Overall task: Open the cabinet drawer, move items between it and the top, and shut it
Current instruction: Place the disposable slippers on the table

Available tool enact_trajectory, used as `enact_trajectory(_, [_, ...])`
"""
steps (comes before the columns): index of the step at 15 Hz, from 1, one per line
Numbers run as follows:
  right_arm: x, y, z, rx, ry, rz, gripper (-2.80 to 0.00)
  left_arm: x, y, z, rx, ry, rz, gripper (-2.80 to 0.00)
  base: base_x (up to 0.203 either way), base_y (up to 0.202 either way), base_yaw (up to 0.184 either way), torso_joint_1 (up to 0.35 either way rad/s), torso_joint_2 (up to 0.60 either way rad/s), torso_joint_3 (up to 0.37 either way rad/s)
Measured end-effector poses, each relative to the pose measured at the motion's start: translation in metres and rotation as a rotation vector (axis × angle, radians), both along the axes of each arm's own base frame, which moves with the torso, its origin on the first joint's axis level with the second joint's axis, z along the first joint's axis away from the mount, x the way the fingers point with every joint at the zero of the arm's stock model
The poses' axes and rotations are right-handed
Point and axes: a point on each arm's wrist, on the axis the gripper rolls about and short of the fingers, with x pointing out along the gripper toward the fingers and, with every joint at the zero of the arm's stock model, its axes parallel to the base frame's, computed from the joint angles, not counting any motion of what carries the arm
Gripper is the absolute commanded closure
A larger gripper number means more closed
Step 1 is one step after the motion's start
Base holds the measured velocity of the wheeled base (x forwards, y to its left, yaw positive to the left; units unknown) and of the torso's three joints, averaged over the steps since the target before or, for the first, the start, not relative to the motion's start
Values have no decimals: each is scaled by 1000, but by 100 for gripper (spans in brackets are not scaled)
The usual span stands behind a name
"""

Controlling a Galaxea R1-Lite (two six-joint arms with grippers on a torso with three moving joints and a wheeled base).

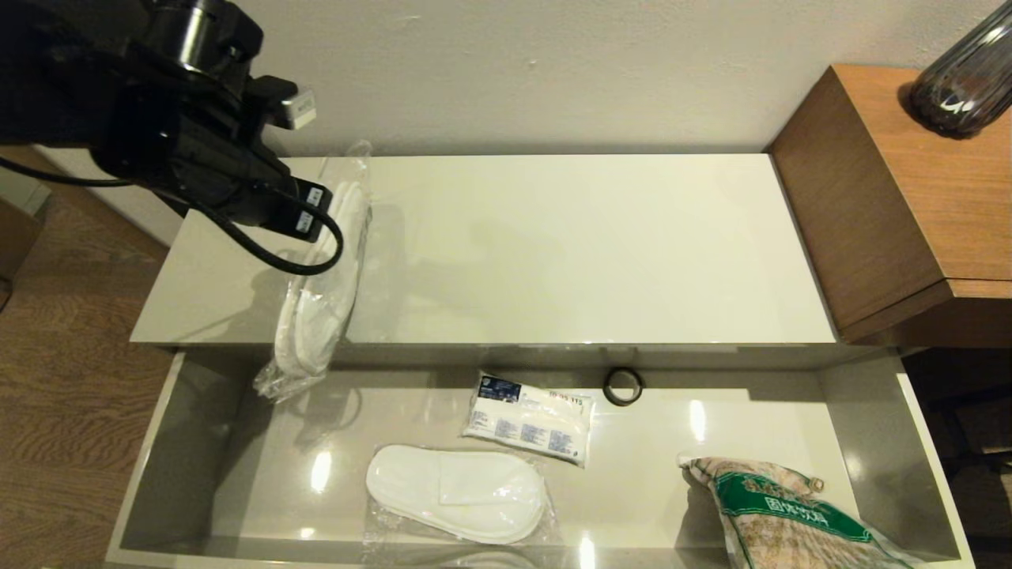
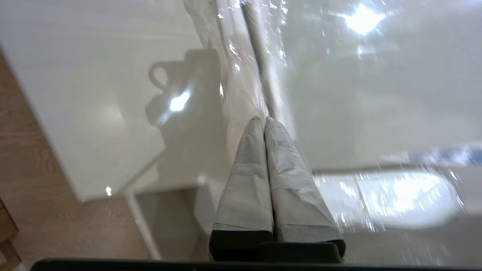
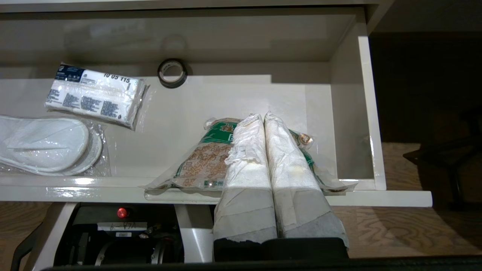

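Observation:
The slipper pair is still on its narrow edge at my left gripper's fingertips, so my left gripper should let it down flat on the left part of the cabinet top before leaving.
The cabinet drawer stands pulled out, showing its grey lining. My left gripper is shut on a plastic-sealed slipper pair, which hangs on edge over the left front of the top, its lower end dangling over the drawer. In the left wrist view the fingertips pinch the crinkled plastic. A second slipper pair lies flat in the drawer. The grain bag lies at the drawer's right front. My right gripper is shut and empty, in front of the drawer near the grain bag, out of the head view.
A white packet with blue print and a small black ring lie at the drawer's back. A brown wood cube with a dark ribbed vase stands to the right of the top. Wood floor lies to the left.

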Motion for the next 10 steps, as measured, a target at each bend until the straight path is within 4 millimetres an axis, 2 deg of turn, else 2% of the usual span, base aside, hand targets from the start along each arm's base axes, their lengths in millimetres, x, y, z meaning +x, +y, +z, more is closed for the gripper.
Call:
enact_trajectory(4, [0,0,0,0,-1,0,0,48,-16,-36,30,-12,39,0,0,0,0,0,0,0])
enact_trajectory(7, [0,0,0,0,-1,0,0,64,-20,-54,45,11,50,0,0,0,0,0,0,0])
enact_trajectory(10, [0,0,0,0,-1,0,0,67,-23,-58,47,6,48,0,0,0,0,0,0,0])
